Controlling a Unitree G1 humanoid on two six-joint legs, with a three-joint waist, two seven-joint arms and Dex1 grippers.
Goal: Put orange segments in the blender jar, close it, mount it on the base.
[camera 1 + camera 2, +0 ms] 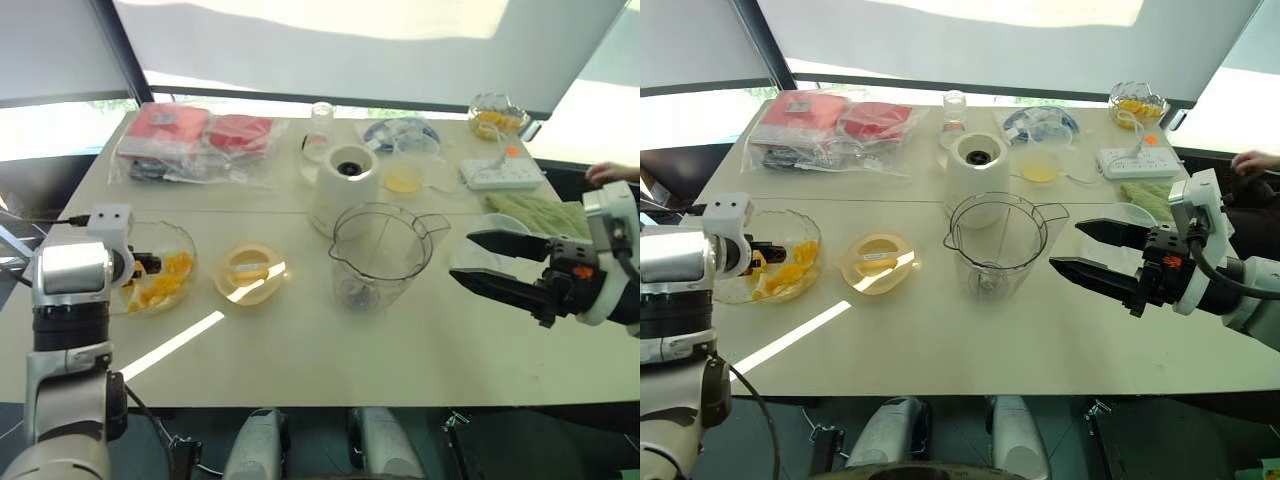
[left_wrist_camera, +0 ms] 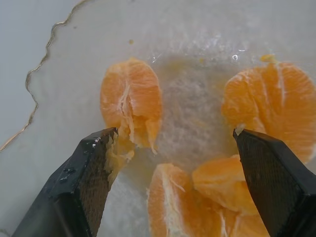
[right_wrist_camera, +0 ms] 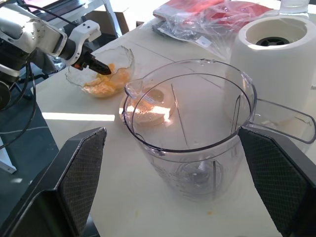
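The orange segment will come up as one thick chunk when I lift it, because plump wedges lie pressed together beside a white seam.
Several orange segments lie in a wavy-rimmed glass bowl at the table's left. My left gripper points down into the bowl, open, its fingers standing on either side of the segments with nothing gripped; it also shows from across the table. The blender jar stands upright and empty mid-table, its blade visible at the bottom. The white base stands just behind it. My right gripper hovers open to the right of the jar, pointing at it and apart from it.
A round pale-yellow lid lies between bowl and jar. Bagged red packets sit back left, with a cup of yellow liquid, a power strip, a green cloth and a second fruit bowl back right. A person's hand rests at the right edge.
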